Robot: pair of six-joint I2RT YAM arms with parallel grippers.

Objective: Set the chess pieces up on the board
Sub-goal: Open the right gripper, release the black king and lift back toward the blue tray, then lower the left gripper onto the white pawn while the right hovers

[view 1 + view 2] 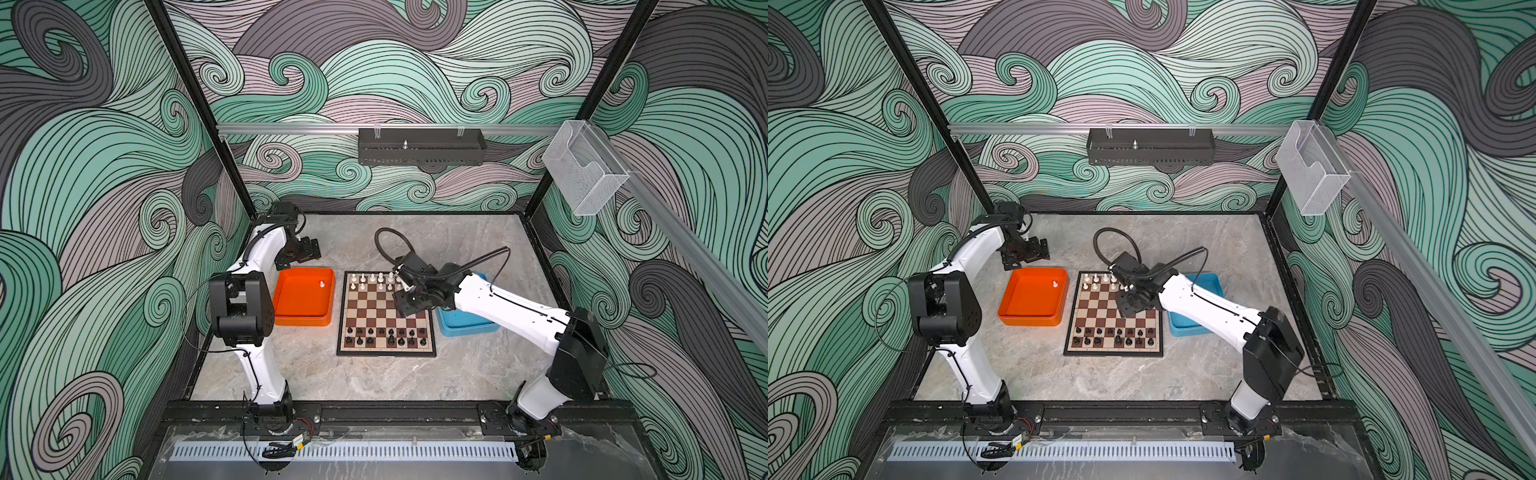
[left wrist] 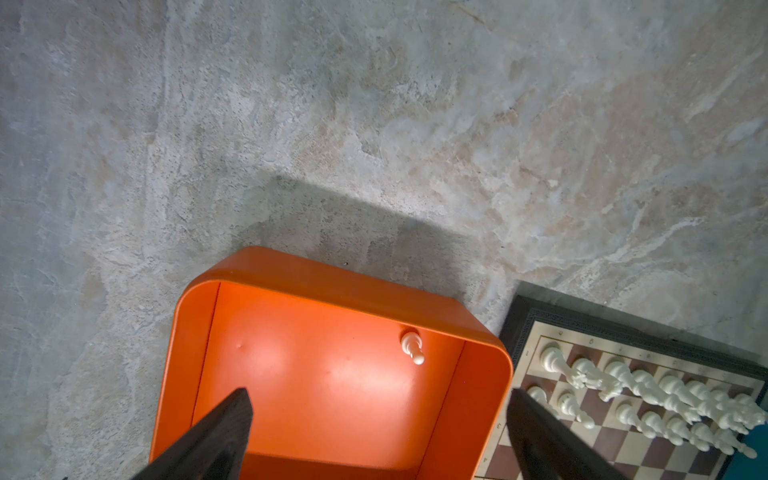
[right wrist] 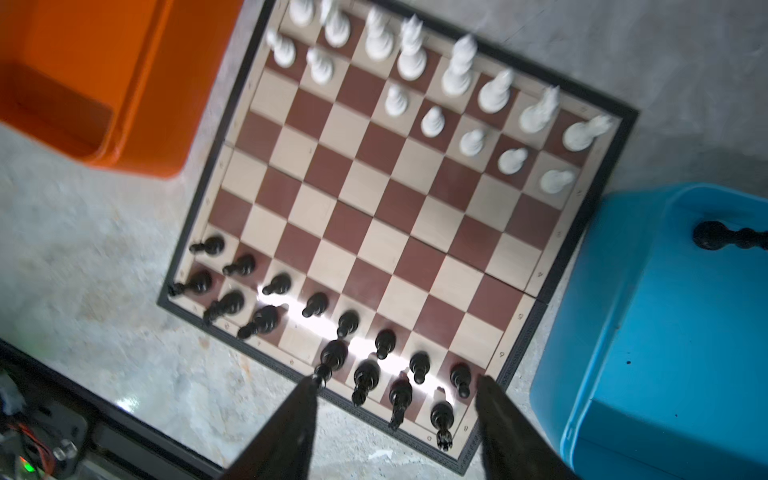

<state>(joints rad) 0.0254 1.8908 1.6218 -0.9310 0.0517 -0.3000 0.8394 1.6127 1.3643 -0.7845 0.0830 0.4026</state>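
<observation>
The white pawn (image 1: 322, 284) that goes in the gap in its row (image 1: 372, 287) is in the orange tray, so the robot's left gripper should go and get it while the right gripper moves away.
The board (image 1: 374, 307) (image 1: 1100, 309) lies mid-table. White chess pieces (image 1: 372, 277) fill all but one square of its two far rows, black ones (image 1: 386, 336) all but one of its two near rows. One white pawn (image 1: 321, 284) (image 2: 412, 347) lies in the orange tray (image 1: 303, 320). A black piece (image 3: 727, 236) lies in the blue tray (image 3: 665, 332). My left gripper (image 1: 305, 249) (image 2: 380, 395) hangs open over the orange tray's far end, holding nothing. Raised over the board's far right part, my right gripper (image 1: 405, 305) (image 3: 397, 379) is open with nothing between its fingers.
The orange tray (image 1: 1025, 320) sits left of the board and the blue tray (image 1: 469, 324) right of it, partly under my right arm. A black shelf (image 1: 422, 145) and a clear box (image 1: 584, 174) hang on the walls. A black rail (image 1: 395, 411) bounds the front.
</observation>
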